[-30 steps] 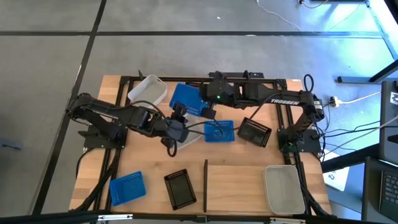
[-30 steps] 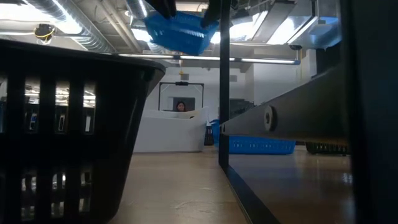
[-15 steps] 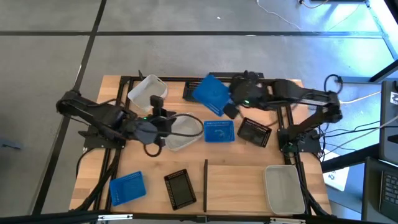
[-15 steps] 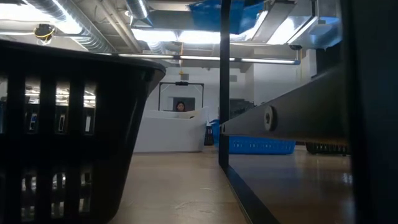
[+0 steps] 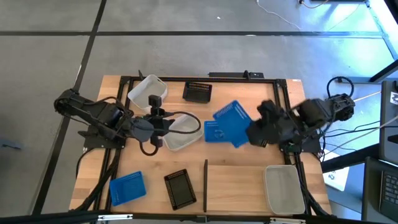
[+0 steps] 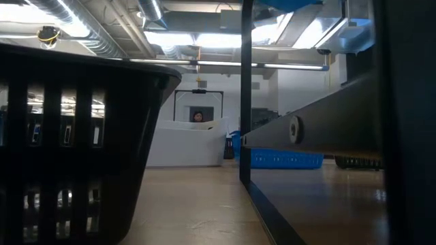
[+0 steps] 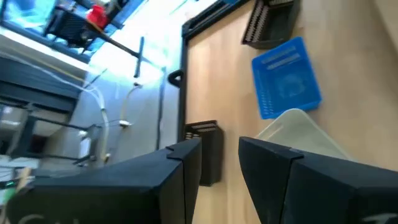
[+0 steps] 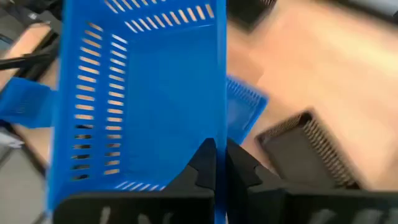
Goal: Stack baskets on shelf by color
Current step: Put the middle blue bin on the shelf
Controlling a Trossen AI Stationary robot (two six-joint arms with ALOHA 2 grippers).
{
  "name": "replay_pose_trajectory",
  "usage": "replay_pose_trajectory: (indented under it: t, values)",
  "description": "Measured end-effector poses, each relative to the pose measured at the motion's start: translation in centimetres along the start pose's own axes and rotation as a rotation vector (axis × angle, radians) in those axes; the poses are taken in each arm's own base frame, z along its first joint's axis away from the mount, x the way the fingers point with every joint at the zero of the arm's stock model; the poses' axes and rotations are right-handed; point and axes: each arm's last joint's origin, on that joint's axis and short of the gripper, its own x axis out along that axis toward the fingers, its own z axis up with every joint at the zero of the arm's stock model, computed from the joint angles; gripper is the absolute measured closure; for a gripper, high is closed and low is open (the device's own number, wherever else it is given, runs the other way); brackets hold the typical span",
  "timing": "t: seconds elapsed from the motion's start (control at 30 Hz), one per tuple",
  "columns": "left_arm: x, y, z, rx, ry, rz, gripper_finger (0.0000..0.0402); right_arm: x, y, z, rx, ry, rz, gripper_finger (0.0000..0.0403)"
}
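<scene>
My right gripper should keep carrying the blue basket [image 5: 234, 124], which hangs by its rim, to the shelf [image 5: 242, 183] beside the white basket until it rests there, because the shelf is clear at that place.
My right gripper [image 5: 251, 132] is shut on a blue basket [image 5: 232, 122], tilted in the air over a second blue basket [image 5: 217, 132] at the table's middle. My left gripper [image 5: 163, 123] hangs partly open, high above the left end of a white basket [image 5: 181, 132] that rests on the table. The pale shelf [image 5: 242, 186], with its black bar [image 5: 205, 185], lies at the near edge and bears a white basket [image 5: 284, 188]. Another white basket [image 5: 147, 91] and a black one [image 5: 198, 91] sit at the far edge. My right gripper pinches the rim of one side wall [image 8: 219, 134] of the blue basket, near a corner, one finger inside and one outside. The fingers lie along the wall's height. The basket is lifted clear and tilted, its open side toward the wrist camera.
A blue basket [image 5: 127, 186] and a black basket [image 5: 180, 189] sit near the front edge, left of the shelf bar. A further black basket [image 8: 305, 149] lies on the table under my right arm. The table's black frame [image 5: 186, 79] runs along the far edge.
My right gripper has carried the blue basket from the far middle toward the table's right and near side, rolling its wrist so the basket turned about; the far black basket is uncovered. My left gripper has drawn back from the white basket toward the table's left.
</scene>
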Motion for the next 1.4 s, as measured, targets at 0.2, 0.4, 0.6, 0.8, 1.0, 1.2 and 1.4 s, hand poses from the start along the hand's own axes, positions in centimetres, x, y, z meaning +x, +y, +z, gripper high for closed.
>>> replay_pose_trajectory:
  t: [0.2, 0.4, 0.6, 0.8, 1.0, 1.2, 1.4]
  values:
    - [0.1, 0.0, -0.1, 0.022, 0.004, -0.003, 0.0300, -0.8, 1.4, -3.6, 0.151, 0.025, 0.036, 0.0402]
    - [0.1, 0.0, -0.1, 0.038, 0.005, -0.001, 0.0300, 0.4, 3.6, -7.5, 0.219, 0.095, -0.012, 0.0403]
    - [0.1, 0.0, -0.1, 0.032, 0.005, 0.000, 0.0300, 1.7, 5.4, -11.6, 0.351, 0.136, -0.090, 0.0403]
    - [0.1, 0.1, -0.1, 0.032, 0.009, 0.015, 0.0300, 3.1, 6.4, -15.5, 0.390, 0.236, -0.219, 0.0403]
    - [0.0, 0.2, -0.1, 0.030, 0.021, 0.059, 0.0300, 5.6, 7.6, -18.2, 0.355, 0.325, -0.355, 0.0394]
    - [0.3, 0.5, -0.2, 0.022, 0.036, 0.093, 0.0300, 6.8, 8.1, -19.6, 0.348, 0.356, -0.396, 0.0399]
    - [0.7, 1.0, -0.2, -0.001, 0.044, 0.113, 0.0300, 7.5, 8.2, -20.2, 0.330, 0.347, -0.443, 0.0394]
